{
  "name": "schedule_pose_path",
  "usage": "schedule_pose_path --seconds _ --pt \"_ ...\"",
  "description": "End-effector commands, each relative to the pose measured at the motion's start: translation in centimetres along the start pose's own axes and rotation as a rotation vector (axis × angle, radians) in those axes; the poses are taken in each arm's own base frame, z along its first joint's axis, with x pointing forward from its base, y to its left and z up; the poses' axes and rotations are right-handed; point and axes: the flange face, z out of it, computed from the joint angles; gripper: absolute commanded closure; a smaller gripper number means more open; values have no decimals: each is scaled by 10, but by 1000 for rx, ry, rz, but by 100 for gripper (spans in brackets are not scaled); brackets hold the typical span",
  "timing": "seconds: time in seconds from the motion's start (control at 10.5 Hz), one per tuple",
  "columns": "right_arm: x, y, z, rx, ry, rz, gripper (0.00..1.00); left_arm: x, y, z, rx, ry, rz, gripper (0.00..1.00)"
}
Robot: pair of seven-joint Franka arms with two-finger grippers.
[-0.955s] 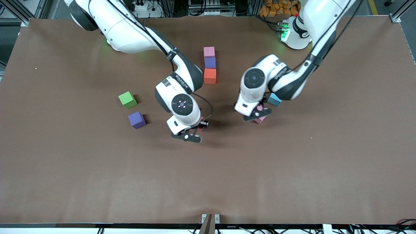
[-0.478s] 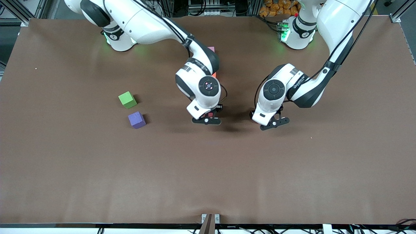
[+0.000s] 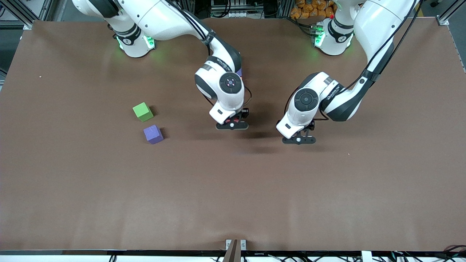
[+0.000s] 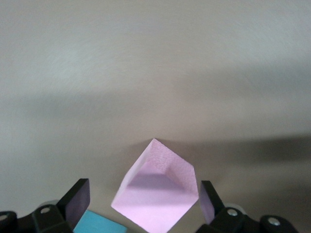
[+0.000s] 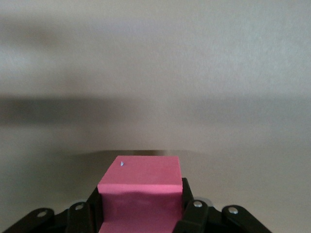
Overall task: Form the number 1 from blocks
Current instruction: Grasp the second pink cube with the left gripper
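Note:
The pink block point(image 4: 156, 191) lies cornerwise to the left gripper's fingers, so the robot should turn the left gripper until its fingers face the block's flat sides point(image 4: 133, 175), and only then close it.
My right gripper point(image 3: 232, 123) is shut on a red block point(image 5: 140, 187) and holds it low over the table, just on the front-camera side of the block row. The right arm hides most of that row; only a sliver of a purple block point(image 3: 239, 72) shows beside the wrist. My left gripper point(image 4: 143, 206) is open and hangs low around a pink block point(image 4: 158, 194), which lies turned cornerwise on the table between the fingers point(image 4: 77, 200) without touching them. In the front view the left gripper point(image 3: 299, 139) hides that pink block.
A light blue cube point(image 4: 99, 224) lies close to the pink block, by one left finger. A green cube point(image 3: 142, 111) and a loose purple cube point(image 3: 153, 134) sit toward the right arm's end of the table.
The right gripper has carried the red block toward the left arm's end, then back toward the block row. The left arm has swung, and it now hides the pink and light blue cubes.

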Motion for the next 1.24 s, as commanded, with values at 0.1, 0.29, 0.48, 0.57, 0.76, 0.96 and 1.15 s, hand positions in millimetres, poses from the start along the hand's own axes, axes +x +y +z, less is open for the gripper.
schedule_pose_path --seconds 0.1,0.29,0.48,0.57,0.76,0.96,1.15 --pt "-26 6 3 0 2 -15 100 -27 26 10 -13 -14 210 0" --pt "-37 3 14 25 12 -8 100 -35 33 16 -19 -16 292 0" --pt "-49 -5 19 27 12 -4 100 -26 8 15 -23 -15 354 0" --pt "-51 -5 19 21 7 0 100 -21 6 10 -25 -4 373 0" --pt "-52 -4 21 17 3 17 100 -17 6 6 -25 8 372 0" --pt "-58 -5 24 10 -8 30 100 -19 9 10 -26 13 374 0" --pt "-60 -5 24 -1 -16 50 100 -20 9 15 -27 8 380 0"
